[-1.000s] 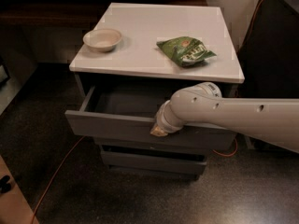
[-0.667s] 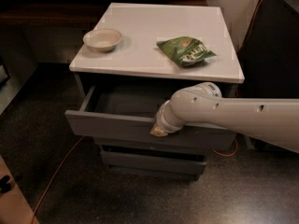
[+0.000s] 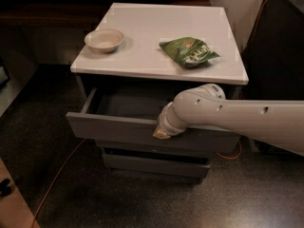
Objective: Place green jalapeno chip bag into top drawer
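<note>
Next, my gripper pulls the drawer front (image 3: 118,129) further out before it gets the green jalapeno chip bag, because the top drawer (image 3: 131,99) is only partway out of the cabinet.
The green jalapeno chip bag (image 3: 189,52) lies flat on the white cabinet top (image 3: 142,37), right of centre. The top drawer (image 3: 114,127) is pulled open, showing its shallow grey inside. My gripper (image 3: 160,133) sits at the upper edge of the drawer front, right of its middle, at the end of my white arm (image 3: 228,118), which reaches in from the right. The arm's wrist hides all but the tan tips of the fingers. The gripper is well below and in front of the bag.
A beige round bowl (image 3: 104,40) stands on the cabinet top at the left. Two narrower grey drawers (image 3: 156,163) sit below the open one. An orange cable (image 3: 61,175) runs across the dark floor. A dark cabinet (image 3: 280,42) stands at the right.
</note>
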`<state>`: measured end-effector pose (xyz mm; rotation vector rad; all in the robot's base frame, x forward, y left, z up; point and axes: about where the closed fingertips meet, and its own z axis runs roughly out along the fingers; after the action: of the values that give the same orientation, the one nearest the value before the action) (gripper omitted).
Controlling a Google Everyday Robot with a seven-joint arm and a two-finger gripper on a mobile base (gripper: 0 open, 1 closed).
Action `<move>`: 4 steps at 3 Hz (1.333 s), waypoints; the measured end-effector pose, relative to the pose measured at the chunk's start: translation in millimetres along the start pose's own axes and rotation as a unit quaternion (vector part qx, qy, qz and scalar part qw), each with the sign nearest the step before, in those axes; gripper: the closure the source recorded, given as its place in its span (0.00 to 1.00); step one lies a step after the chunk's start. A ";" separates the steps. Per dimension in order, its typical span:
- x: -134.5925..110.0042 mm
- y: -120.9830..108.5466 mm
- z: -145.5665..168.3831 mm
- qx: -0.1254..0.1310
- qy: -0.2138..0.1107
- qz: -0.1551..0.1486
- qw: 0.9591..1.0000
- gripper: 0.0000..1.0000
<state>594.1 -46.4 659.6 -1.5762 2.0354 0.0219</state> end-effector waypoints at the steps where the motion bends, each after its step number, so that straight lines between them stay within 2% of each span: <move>1: -0.1 -0.1 -0.2 0.000 0.000 0.000 1.000 0.76; 2: -0.1 -0.1 -0.3 0.000 0.000 0.000 1.000 0.53; 3: -0.2 0.0 -0.3 0.000 0.000 0.000 1.000 0.50; 4: -0.2 0.0 -0.3 0.000 0.000 0.000 1.000 0.73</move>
<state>594.0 -46.4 659.9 -1.5760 2.0354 0.0221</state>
